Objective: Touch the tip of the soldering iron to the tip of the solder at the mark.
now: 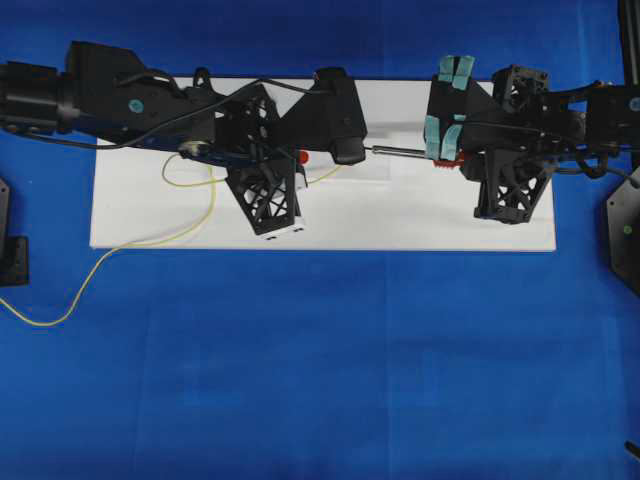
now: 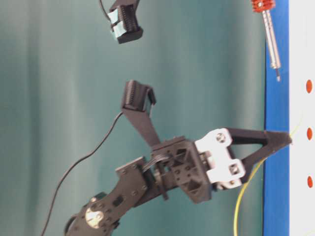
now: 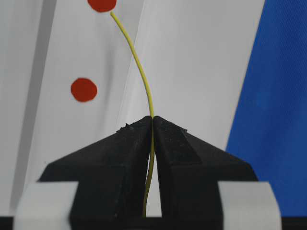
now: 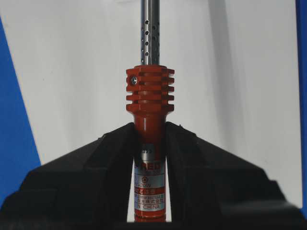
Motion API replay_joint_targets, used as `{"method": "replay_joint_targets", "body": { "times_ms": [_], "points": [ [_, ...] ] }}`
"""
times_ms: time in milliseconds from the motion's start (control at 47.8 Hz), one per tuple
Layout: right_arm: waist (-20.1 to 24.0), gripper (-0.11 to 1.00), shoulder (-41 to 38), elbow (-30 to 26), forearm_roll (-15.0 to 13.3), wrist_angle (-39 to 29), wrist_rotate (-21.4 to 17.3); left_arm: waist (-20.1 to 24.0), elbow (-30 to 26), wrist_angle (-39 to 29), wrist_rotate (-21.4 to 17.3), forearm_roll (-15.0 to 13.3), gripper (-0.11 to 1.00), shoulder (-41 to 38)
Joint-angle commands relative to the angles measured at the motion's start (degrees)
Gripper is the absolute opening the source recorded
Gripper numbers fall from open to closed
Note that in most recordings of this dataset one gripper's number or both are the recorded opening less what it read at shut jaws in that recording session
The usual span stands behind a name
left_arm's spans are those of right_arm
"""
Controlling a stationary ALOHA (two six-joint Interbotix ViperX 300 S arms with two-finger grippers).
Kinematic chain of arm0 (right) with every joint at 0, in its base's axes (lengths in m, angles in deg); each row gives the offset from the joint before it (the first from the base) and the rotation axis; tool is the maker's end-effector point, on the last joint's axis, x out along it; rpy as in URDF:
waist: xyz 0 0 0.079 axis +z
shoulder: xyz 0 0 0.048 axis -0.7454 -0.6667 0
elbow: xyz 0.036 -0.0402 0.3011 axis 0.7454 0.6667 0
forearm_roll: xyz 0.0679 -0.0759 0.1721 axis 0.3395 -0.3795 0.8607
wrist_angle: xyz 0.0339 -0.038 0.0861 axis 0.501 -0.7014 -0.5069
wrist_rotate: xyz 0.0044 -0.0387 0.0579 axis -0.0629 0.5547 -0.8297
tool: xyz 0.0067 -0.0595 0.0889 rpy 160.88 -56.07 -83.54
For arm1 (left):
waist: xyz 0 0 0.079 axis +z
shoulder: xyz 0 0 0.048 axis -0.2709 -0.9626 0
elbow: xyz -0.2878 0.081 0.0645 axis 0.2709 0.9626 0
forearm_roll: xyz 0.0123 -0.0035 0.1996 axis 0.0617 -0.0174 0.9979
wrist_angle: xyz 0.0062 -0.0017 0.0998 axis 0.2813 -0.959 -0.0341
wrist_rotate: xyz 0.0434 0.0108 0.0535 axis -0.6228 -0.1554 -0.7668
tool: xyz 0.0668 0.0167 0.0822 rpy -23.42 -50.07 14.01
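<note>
The soldering iron's tip (image 2: 278,78) is hanging away from the solder's tip (image 3: 112,13) beside the mark, so my left gripper should keep holding the solder and ease it onto the mark while my right gripper brings the soldering iron.
My left gripper (image 3: 152,118) is shut on the thin yellow solder (image 3: 142,67). The solder curves away from the fingertips, and its end lies at the edge of a red mark (image 3: 101,4) on the white board (image 3: 192,57). My right gripper (image 4: 150,126) is shut on the red-orange handle of the soldering iron (image 4: 150,96), whose perforated silver shaft points away from it. From table level, the soldering iron (image 2: 270,39) hangs above the board, its dark tip off to one side of the left gripper (image 2: 288,140) and apart from the solder. Overhead, the shaft of the soldering iron (image 1: 398,151) points at the left arm.
The white board (image 1: 400,215) lies on a blue cloth (image 1: 320,380). A second red mark (image 3: 84,89) sits nearer my left gripper. The solder's (image 1: 75,300) loose length trails off the board's left end across the cloth. Black brackets (image 1: 12,245) stand at both side edges.
</note>
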Motion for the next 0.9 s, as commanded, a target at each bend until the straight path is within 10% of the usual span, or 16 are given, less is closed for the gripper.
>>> {"method": "replay_joint_targets", "body": {
  "times_ms": [0, 878],
  "points": [
    [0.0, 0.06, 1.0, -0.2, -0.2, 0.4, 0.0, 0.5, -1.4, 1.1, -0.2, 0.2, 0.02, 0.2],
    [0.0, 0.06, -4.8, -2.5, -0.3, 1.8, 0.1, 0.6, -1.7, 1.0, -0.2, 0.2, 0.02, -0.5]
  ]
}}
